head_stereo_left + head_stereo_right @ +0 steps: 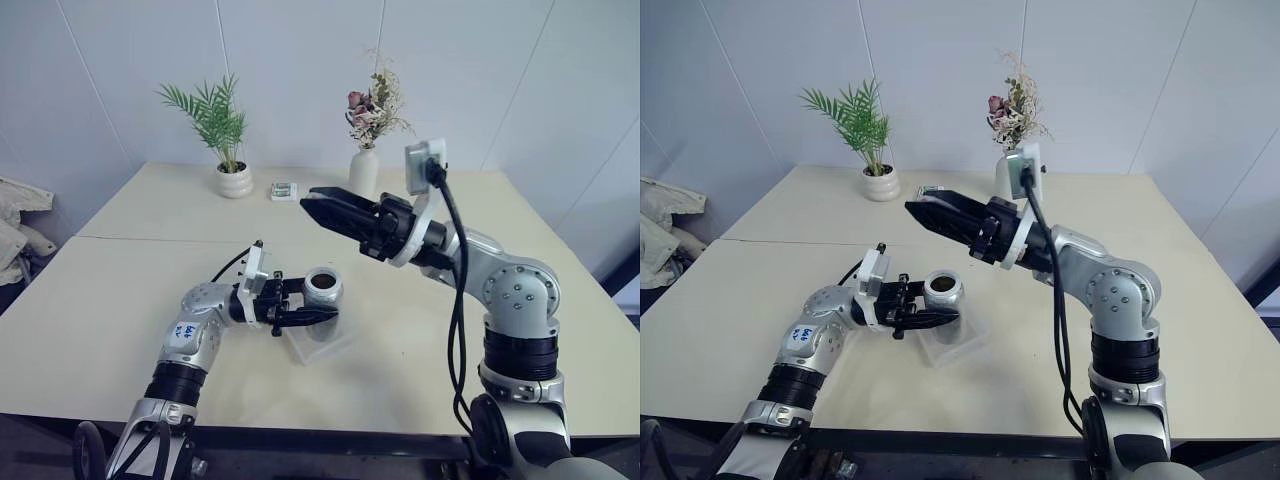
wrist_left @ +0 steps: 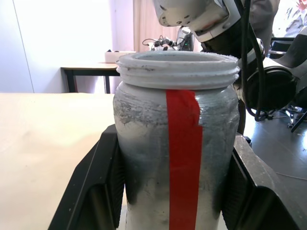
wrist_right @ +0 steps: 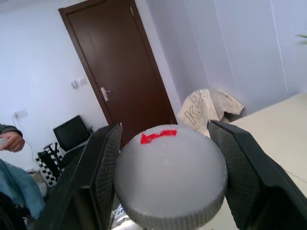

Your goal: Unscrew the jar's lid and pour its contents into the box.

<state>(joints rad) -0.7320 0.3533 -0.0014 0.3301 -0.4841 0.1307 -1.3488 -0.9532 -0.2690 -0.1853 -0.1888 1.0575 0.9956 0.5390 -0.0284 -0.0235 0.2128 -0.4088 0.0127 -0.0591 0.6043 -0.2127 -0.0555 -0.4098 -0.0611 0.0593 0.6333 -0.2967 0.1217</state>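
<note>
The grey lid is clear of the jar's opening [image 1: 323,281] and the table [image 1: 415,325] beside the box is empty, so my right gripper keeps going down there and lets go of the lid.
My left gripper [image 1: 322,302] is shut on the jar [image 1: 323,288] and holds it upright just above the table. The jar's mouth is uncovered, and the dark contents [image 1: 940,284] show inside it. In the left wrist view the jar [image 2: 144,143] has a white threaded neck and a red tape strip, with a black finger [image 2: 96,182] on each side. The clear box [image 1: 338,346] lies on the table right under the jar. My right gripper [image 1: 314,202] hangs higher and further back, shut on the grey lid [image 3: 170,175] with its red mark.
A potted palm [image 1: 232,178], a white flower vase [image 1: 364,170] and a small green-white packet [image 1: 285,190] stand along the table's far edge. A jacket [image 1: 15,230] lies beyond the table's left side. A person's hand [image 3: 12,139] shows in the right wrist view.
</note>
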